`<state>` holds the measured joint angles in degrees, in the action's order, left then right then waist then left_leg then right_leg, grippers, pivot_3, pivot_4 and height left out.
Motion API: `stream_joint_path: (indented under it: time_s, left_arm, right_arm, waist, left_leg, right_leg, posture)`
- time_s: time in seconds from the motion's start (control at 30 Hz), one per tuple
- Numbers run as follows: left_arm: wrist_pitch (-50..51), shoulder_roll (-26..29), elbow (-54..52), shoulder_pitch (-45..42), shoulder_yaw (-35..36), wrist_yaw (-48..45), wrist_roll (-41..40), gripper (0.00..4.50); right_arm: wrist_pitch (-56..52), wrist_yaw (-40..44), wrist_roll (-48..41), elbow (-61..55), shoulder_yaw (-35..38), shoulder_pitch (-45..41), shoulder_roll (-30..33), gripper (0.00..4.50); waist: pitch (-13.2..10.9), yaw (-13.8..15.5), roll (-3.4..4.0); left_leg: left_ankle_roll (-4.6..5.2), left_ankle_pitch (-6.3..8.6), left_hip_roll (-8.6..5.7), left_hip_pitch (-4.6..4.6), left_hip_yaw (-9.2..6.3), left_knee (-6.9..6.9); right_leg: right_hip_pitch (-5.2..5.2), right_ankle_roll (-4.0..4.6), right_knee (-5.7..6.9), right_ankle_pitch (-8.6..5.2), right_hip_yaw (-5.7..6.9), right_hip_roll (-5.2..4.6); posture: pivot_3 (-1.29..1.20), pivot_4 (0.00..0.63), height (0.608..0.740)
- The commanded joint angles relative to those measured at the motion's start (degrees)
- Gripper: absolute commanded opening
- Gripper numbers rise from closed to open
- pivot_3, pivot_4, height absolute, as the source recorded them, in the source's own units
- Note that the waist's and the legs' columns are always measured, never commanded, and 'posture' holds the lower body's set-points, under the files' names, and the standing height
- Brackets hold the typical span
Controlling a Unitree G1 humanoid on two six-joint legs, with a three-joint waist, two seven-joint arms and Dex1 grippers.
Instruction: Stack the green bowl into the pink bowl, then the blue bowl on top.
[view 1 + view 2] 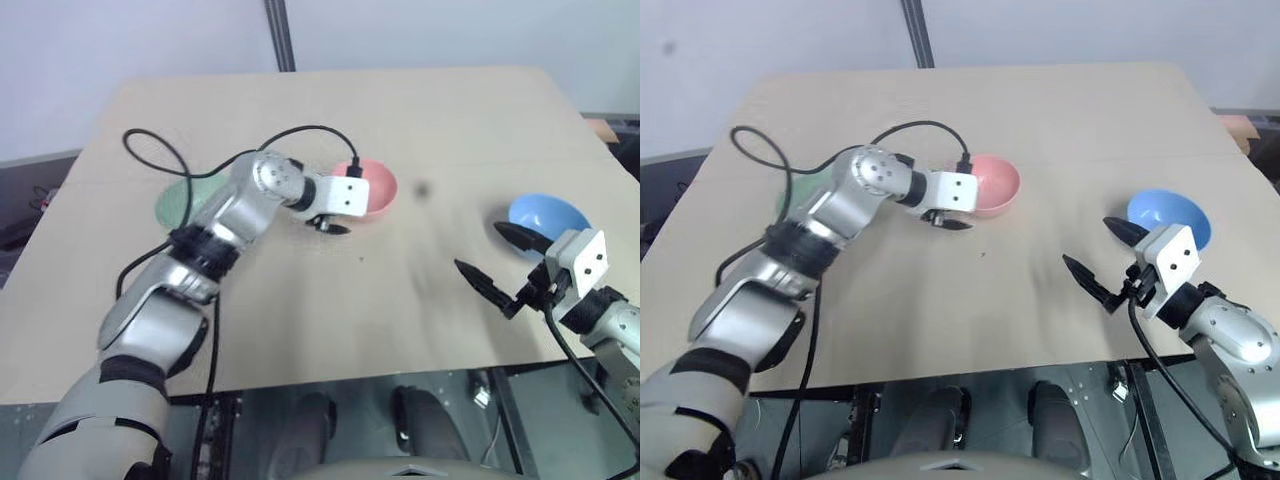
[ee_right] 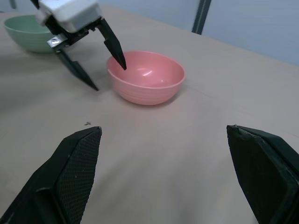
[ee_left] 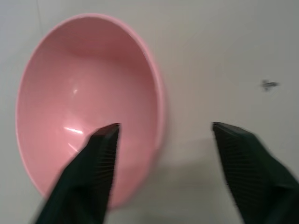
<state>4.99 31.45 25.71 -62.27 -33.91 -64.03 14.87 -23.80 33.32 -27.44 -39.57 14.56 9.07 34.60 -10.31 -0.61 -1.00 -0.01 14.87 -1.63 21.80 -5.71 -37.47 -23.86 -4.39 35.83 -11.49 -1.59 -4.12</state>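
Note:
I expect the green bowl [image 1: 178, 202] to go down only partway when I stack it, with its rim staying above. It looks about as wide as the pink bowl [image 1: 380, 186].
The pink bowl [image 1: 372, 188] stands upright near the table's middle. My left gripper [image 1: 330, 226] is open at its near-left side and straddles the rim: in the left wrist view one finger [image 3: 93, 163] hangs over the bowl's inside and the other over the table outside. The green bowl [image 2: 28, 32] sits to the left of the pink one, largely hidden behind my left arm in the head views. The blue bowl [image 1: 548, 220] stands at the right. Just left of it and nearer to me, my right gripper [image 1: 480, 248] is open, empty and points towards the pink bowl.
The bowls rest on a tan table [image 1: 400, 330] whose front edge runs close under my right gripper. A black cable [image 1: 150, 145] loops from my left arm over the table's left part. A dark pole [image 1: 281, 35] rises behind the far edge.

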Motion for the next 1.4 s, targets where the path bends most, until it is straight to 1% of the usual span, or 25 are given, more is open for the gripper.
stream_joint_path:
  time_s: [0.03,0.13,0.17,0.23,0.33,0.43,0.57,0.63,0.73,0.77,0.83,0.87,0.93,0.97,1.0,1.03,1.07,1.1,1.13,1.3,1.4]
  left_arm:
    - [-5.5,-2.4,6.6,-3.2,0.1,1.2,2.6,1.74]
    - [-7.2,-4.1,9.3,-4.3,1.2,-0.1,2.6,0.17]
    - [-7.7,-4.5,10.0,-4.5,1.4,-0.4,2.5,0.06]
    - [-8.3,-4.5,9.4,-4.4,2.1,-2.9,1.3,0.06]
    - [-10.2,-3.8,5.5,-2.7,3.7,-6.6,-1.7,0.06]
    - [-11.2,-1.1,-2.5,1.0,5.7,-13.2,-7.1,0.06]
    - [-10.0,5.3,-16.7,7.6,8.1,-22.4,-15.0,0.06]
    - [-9.8,7.5,-20.6,9.7,8.2,-23.7,-15.5,0.06]
    - [-11.1,8.6,-21.3,11.4,7.5,-23.3,-13.7,0.06]
    - [-11.7,8.5,-20.9,11.5,7.3,-22.9,-13.0,0.55]
    - [-12.9,8.7,-20.7,11.9,7.0,-22.9,-12.3,0.86]
    - [-13.2,9.1,-20.8,12.1,6.9,-23.1,-12.0,1.19]
    - [-13.5,10.0,-21.6,12.8,7.4,-23.7,-12.1,2.15]
    - [-13.3,10.1,-22.0,13.1,7.8,-23.2,-12.0,2.27]
    - [-12.9,10.2,-22.5,13.5,8.3,-22.7,-12.2,2.78]
    - [-12.0,10.3,-23.3,13.9,9.1,-21.8,-12.4,3.02]
    - [-11.2,10.6,-24.3,14.3,10.0,-21.2,-12.9,3.53]
    - [-8.2,11.4,-26.4,14.9,11.8,-20.8,-14.3,3.83]
    - [-5.4,12.3,-28.2,15.4,13.6,-20.2,-15.3,3.83]
    - [13.6,20.5,-38.8,20.6,23.5,-14.6,-16.0,3.83]
    - [26.0,24.8,-41.9,23.8,28.8,-5.1,-8.8,3.83]
  right_arm:
    - [1.5,-1.7,0.6,-3.4,2.0,1.8,-0.9,4.5]
    - [2.9,-1.0,0.6,-4.3,3.0,4.8,-1.4,4.5]
    - [3.2,-0.9,0.6,-4.4,3.1,5.3,-1.4,4.5]
    - [4.3,0.0,0.8,-4.2,3.6,6.6,-1.0,4.5]
    - [5.5,1.3,0.0,-3.6,5.0,7.9,-0.7,4.5]
    - [6.2,2.5,-0.5,-2.9,6.4,8.9,-0.4,4.5]
    - [6.5,3.4,-0.7,-2.4,8.2,9.8,-0.3,4.5]
    - [6.6,3.5,-0.7,-2.2,8.3,9.9,-0.3,4.5]
    - [6.4,3.1,-0.3,-2.4,7.5,9.6,-0.6,4.5]
    - [6.3,3.0,-0.2,-2.5,7.1,9.4,-0.7,4.5]
    - [6.1,2.9,-0.2,-2.7,6.5,9.2,-0.7,4.5]
    - [5.9,2.9,-0.3,-2.8,6.3,9.2,-0.7,4.5]
    - [5.8,3.0,-0.2,-2.8,6.1,9.0,-0.6,4.5]
    - [5.8,3.0,-0.1,-2.5,5.9,8.8,-0.6,4.5]
    - [5.9,3.0,0.0,-2.3,5.7,8.6,-0.6,4.5]
    - [5.9,3.0,0.1,-2.1,5.4,8.3,-0.5,4.5]
    - [5.9,3.1,0.1,-2.0,5.2,8.2,-0.5,4.5]
    - [6.1,3.3,-0.1,-2.0,5.1,8.2,-0.6,4.5]
    - [6.1,3.6,-0.2,-1.9,4.8,8.0,-0.6,4.5]
    - [6.3,5.6,-0.7,-1.6,3.2,6.6,0.4,4.5]
    - [6.3,6.5,-0.6,-0.1,1.2,3.3,0.9,4.5]
  waist:
    - [0.0,-0.1,0.0]
    - [0.0,-0.2,-0.01]
    - [0.0,-0.3,-0.01]
    - [0.0,-0.3,-0.01]
    - [0.0,-0.3,-0.01]
    - [0.0,-0.4,0.01]
    - [0.0,-0.5,0.03]
    - [0.0,-0.4,0.03]
    - [0.0,0.0,0.04]
    - [0.0,0.0,0.04]
    - [0.0,0.0,0.04]
    - [0.0,0.0,0.04]
    - [0.0,-0.2,0.04]
    - [0.0,-0.3,0.05]
    - [0.0,-0.3,0.06]
    - [0.0,-0.3,0.06]
    - [0.0,-0.3,0.05]
    - [0.0,-0.3,0.05]
    - [0.0,-0.3,0.05]
    - [0.0,-0.7,0.1]
    - [0.0,-0.7,0.1]
  left_leg:
    - [0.0,0.0,0.0,0.0,0.0,0.0]
    - [0.01,0.01,-0.01,0.01,0.04,0.0]
    - [0.02,0.01,0.0,0.0,0.02,0.0]
    - [0.02,0.01,0.0,-0.01,0.02,0.0]
    - [0.02,0.01,0.0,-0.02,0.02,0.0]
    - [0.02,0.01,0.01,-0.01,0.02,-0.01]
    - [0.02,0.01,0.03,-0.04,0.02,0.0]
    - [0.02,0.01,0.04,-0.06,0.03,0.0]
    - [0.03,0.01,0.03,-0.09,0.01,-0.08]
    - [0.03,0.01,0.03,-0.1,0.01,-0.12]
    - [0.03,0.01,0.02,-0.06,0.0,-0.24]
    - [0.03,0.01,0.02,-0.04,0.0,-0.31]
    - [0.04,0.02,0.03,-0.04,0.02,-0.35]
    - [0.04,0.02,0.03,-0.05,0.01,-0.35]
    - [0.04,0.02,0.04,-0.07,0.02,-0.34]
    - [0.04,0.02,0.05,-0.07,0.02,-0.34]
    - [0.05,0.02,0.07,-0.07,0.01,-0.34]
    - [0.05,0.02,0.07,-0.06,0.01,-0.34]
    - [0.04,0.02,0.07,-0.06,0.01,-0.35]
    - [0.07,0.04,0.13,-0.08,0.02,-0.34]
    - [0.08,0.04,0.14,-0.1,0.02,-0.35]
  right_leg:
    - [0.0,-0.01,0.0,0.0,0.0,0.0]
    - [-0.02,0.04,0.0,0.03,-0.04,-0.02]
    - [-0.01,0.05,0.01,0.03,-0.03,-0.01]
    - [-0.02,0.06,0.03,0.04,-0.03,-0.01]
    - [-0.01,0.04,0.04,0.03,-0.03,-0.01]
    - [-0.02,0.08,0.04,0.05,-0.03,-0.01]
    - [-0.01,0.1,0.07,0.05,-0.06,-0.01]
    - [-0.01,0.1,0.08,0.06,-0.06,-0.01]
    - [0.07,0.09,0.1,0.05,-0.04,-0.01]
    - [0.11,0.08,0.1,0.05,-0.03,-0.01]
    - [0.12,0.03,0.1,0.02,-0.01,-0.01]
    - [0.12,0.03,0.11,0.03,-0.01,0.0]
    - [0.12,0.05,0.13,0.05,-0.02,0.0]
    - [0.13,0.05,0.13,0.04,-0.02,0.01]
    - [0.12,0.06,0.16,0.05,-0.03,0.01]
    - [0.12,0.07,0.18,0.05,-0.03,0.02]
    - [0.11,0.08,0.19,0.05,-0.02,0.04]
    - [0.11,0.08,0.19,0.05,-0.02,0.04]
    - [0.11,0.07,0.19,0.05,-0.02,0.04]
    - [0.1,0.01,0.2,0.01,-0.03,0.07]
    - [0.11,-0.13,0.2,-0.07,-0.02,0.08]
  posture:
    - [0.0,0.15,0.74]
    - [0.0,0.15,0.74]
    - [0.0,0.15,0.74]
    - [0.0,0.15,0.74]
    - [0.0,0.15,0.74]
    - [0.0,0.15,0.74]
    - [0.0,0.15,0.74]
    - [0.0,0.15,0.74]
    - [0.0,0.15,0.74]
    - [0.0,0.15,0.74]
    - [0.0,0.15,0.74]
    - [0.0,0.15,0.74]
    - [0.0,0.15,0.74]
    - [0.0,0.15,0.74]
    - [0.0,0.15,0.74]
    - [0.0,0.15,0.74]
    - [0.0,0.15,0.74]
    - [0.0,0.15,0.74]
    - [0.0,0.15,0.74]
    - [0.0,0.15,0.74]
    - [0.0,0.15,0.74]
